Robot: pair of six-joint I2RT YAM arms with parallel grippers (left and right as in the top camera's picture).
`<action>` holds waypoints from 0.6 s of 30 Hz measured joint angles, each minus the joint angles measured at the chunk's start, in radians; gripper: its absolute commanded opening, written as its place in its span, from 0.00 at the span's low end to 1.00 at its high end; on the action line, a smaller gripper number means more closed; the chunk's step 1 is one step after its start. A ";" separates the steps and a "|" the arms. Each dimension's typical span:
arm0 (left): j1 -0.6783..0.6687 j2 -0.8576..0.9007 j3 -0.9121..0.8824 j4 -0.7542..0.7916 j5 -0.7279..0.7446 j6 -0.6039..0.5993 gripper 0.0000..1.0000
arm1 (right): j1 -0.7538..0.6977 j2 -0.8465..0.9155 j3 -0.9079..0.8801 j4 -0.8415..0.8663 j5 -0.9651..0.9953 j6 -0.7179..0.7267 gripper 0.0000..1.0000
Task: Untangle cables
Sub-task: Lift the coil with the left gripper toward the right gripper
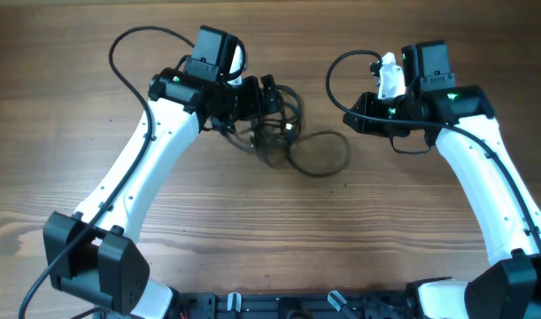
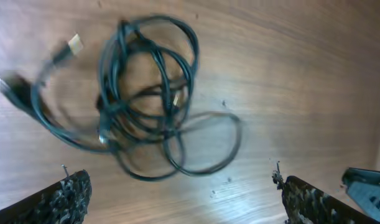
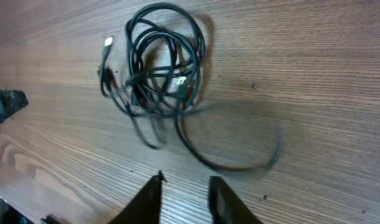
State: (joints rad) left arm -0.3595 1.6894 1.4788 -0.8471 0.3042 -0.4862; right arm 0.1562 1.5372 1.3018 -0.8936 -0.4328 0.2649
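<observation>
The cable loops cross over each other (image 2: 169, 121). The cables (image 2: 118, 78) will rise together in a tangled heap when I lift them.
The cables (image 1: 283, 128) are thin black cords in a tangle on the wooden table, with one loose loop (image 1: 321, 155) trailing to the right. My left gripper (image 1: 268, 96) hovers over the tangle's left part. In the left wrist view its fingers (image 2: 177, 183) are spread wide and empty, with the cables (image 2: 146, 93) ahead and a light plug end (image 2: 74, 43) at the upper left. My right gripper (image 1: 351, 120) is right of the loop. In the right wrist view its fingers (image 3: 185, 190) stand a narrow gap apart with nothing between them, short of the cables (image 3: 162, 68).
The wooden table (image 1: 270, 230) carries only the cables. Thicker black wires fixed to the arms arc above each wrist (image 1: 133, 44). The right gripper's tip shows at the left wrist view's lower right (image 2: 367, 186).
</observation>
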 measured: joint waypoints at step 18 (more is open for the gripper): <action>0.026 0.287 0.052 -0.018 -0.098 -0.003 0.59 | 0.000 0.000 0.000 0.015 0.042 0.022 0.43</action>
State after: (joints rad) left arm -0.3332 1.9766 1.5307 -0.8654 0.2058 -0.4892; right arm 0.1562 1.5372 1.3018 -0.8783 -0.3908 0.2867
